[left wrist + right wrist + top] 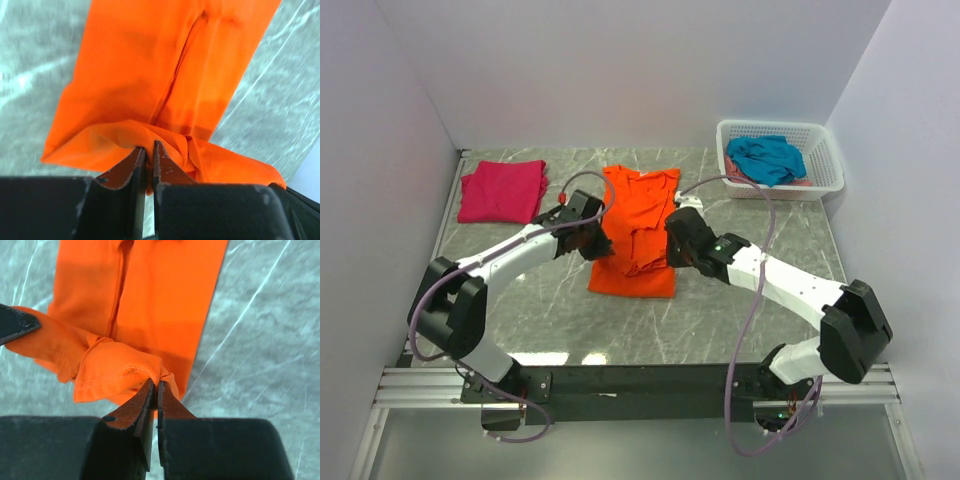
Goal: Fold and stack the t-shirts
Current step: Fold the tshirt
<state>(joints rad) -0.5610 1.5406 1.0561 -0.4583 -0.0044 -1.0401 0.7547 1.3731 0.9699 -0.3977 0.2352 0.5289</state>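
The orange t-shirt's lifted near end [639, 265] spans it from edge to edge, so the left gripper should keep going toward the t-shirt's far end and let go over the t-shirt's middle [634, 226].
The bright orange t-shirt [638, 228] lies in a long folded strip at the table's middle. My left gripper [599, 243] is shut on its left edge, cloth pinched between the jaws [148, 146]. My right gripper [670, 243] is shut on its right edge, a hemmed corner bunched at the tips [155, 384]. Both hold the near part of the shirt lifted over the rest [165, 65] [150, 295]. The magenta-pink t-shirt [502, 190] lies folded at the back left. The teal-blue t-shirt [767, 158] sits crumpled in the basket.
A white plastic lattice basket [823, 175] stands at the back right, with a bit of pink cloth under the teal shirt. White walls close the table on the left, back and right. The grey marble tabletop [740, 310] runs to a black rail in front.
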